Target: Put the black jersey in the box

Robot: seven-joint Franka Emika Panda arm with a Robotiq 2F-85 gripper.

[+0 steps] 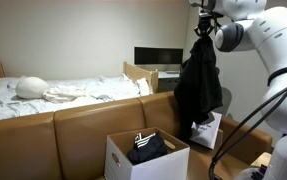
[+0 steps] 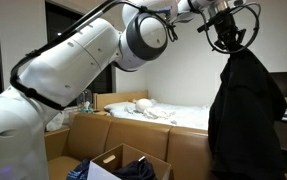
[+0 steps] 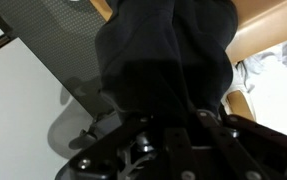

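Observation:
The black jersey's lower end [image 1: 194,120] is hanging by the brown sofa, away from the box. Next, my gripper raises it higher and swings it over the box [image 1: 147,147].
The black jersey [image 1: 198,85] hangs full length from my gripper [image 1: 202,30], high in the air, in both exterior views [image 2: 245,105]. My gripper [image 2: 226,40] is shut on its top. In the wrist view the jersey [image 3: 168,60] fills the middle and hides my fingertips [image 3: 173,125]. The white cardboard box [image 1: 123,160] stands open on the seat of the brown sofa, to the lower left of the hanging jersey. A dark garment with white stripes [image 1: 146,147] lies in it. The box also shows at the bottom of an exterior view [image 2: 108,160].
The brown sofa's backrest runs behind the box. A bed with white bedding [image 1: 53,92] lies behind it. A white sign with printed words stands on the sofa under the jersey. A monitor [image 1: 158,56] stands at the back.

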